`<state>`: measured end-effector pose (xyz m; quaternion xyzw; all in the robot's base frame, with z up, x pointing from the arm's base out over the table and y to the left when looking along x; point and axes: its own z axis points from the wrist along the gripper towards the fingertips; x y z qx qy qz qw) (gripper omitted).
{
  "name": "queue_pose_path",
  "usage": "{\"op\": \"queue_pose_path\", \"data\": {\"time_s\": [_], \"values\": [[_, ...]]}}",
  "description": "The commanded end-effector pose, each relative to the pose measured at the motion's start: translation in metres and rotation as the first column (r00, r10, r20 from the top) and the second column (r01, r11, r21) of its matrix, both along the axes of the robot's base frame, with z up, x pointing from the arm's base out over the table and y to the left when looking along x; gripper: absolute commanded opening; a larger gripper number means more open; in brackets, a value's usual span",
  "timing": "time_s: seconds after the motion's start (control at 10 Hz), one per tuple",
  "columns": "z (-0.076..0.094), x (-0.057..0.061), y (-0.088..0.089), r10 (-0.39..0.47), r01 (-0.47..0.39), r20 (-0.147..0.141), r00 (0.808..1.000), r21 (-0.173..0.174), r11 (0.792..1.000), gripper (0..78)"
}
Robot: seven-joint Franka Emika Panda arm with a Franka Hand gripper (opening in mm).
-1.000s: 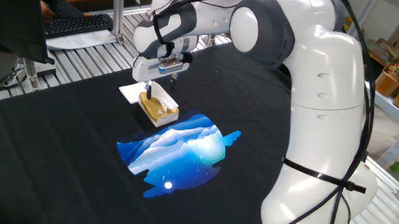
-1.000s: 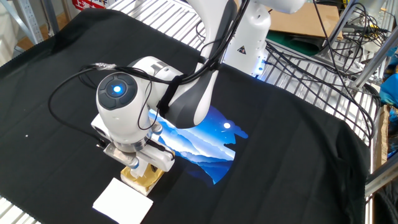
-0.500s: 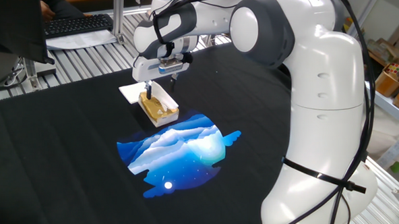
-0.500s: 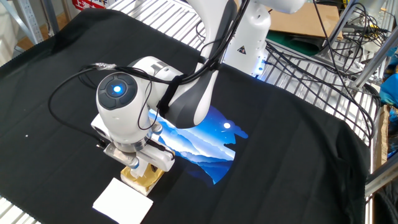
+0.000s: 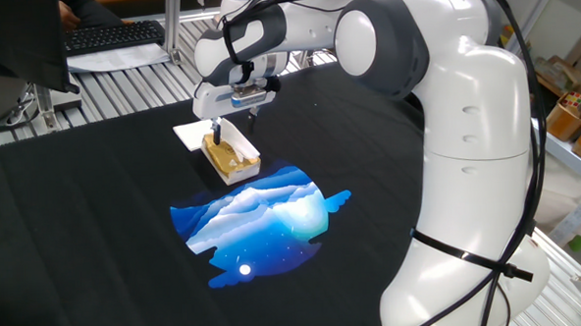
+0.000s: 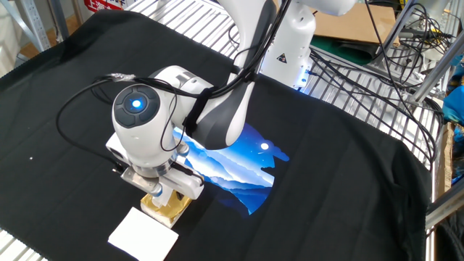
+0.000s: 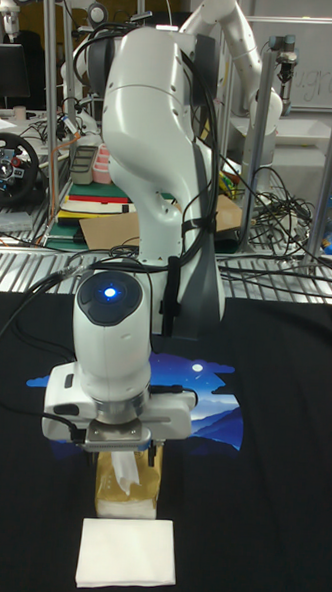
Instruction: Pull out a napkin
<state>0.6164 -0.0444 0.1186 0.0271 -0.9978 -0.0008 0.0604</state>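
Note:
A square white sheet [image 5: 189, 136] is lying behind the pack, so the napkin [image 5: 239, 143] will come out as a similar flat sheet when I pull its tuft.
The golden-brown pack [image 5: 235, 160] lies on the black cloth, with a square white sheet [image 5: 191, 134] just behind it. My gripper [image 5: 233, 128] is lowered over the pack's far end, open, one finger on each side. In the tall fixed view, a white crumpled tuft of the napkin [image 7: 130, 472] sticks up from the pack [image 7: 127, 495] between the fingers of the gripper [image 7: 127, 459]. Whether the fingers touch it cannot be told. The other fixed view shows the gripper [image 6: 168, 194] above the pack [image 6: 165, 210], the napkin showing white beneath it.
A blue mountain print [image 5: 259, 223] marks the black cloth [image 5: 97, 221] in front of the pack. The white sheet [image 7: 126, 553] lies near the table's edge. A keyboard [image 5: 113, 35] sits on the slatted frame behind. Cables [image 6: 377, 58] run beside the robot base.

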Motion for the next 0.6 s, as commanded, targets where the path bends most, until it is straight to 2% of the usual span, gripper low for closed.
{"op": "queue_pose_path", "data": {"time_s": [0.1, 0.2, 0.3, 0.6], "values": [[0.0016, 0.0010, -0.0003, 0.005, -0.005, 0.003, 1.000, 0.001, 1.000, 77.4], [0.0016, 0.0010, -0.0003, 0.005, -0.005, 0.003, 1.000, 0.001, 1.000, 77.4], [0.0016, 0.0010, -0.0003, 0.005, -0.005, 0.003, 1.000, 0.001, 1.000, 1.1], [0.0016, 0.0010, -0.0003, 0.005, -0.005, 0.003, 1.000, 0.001, 1.000, 1.1]]}}
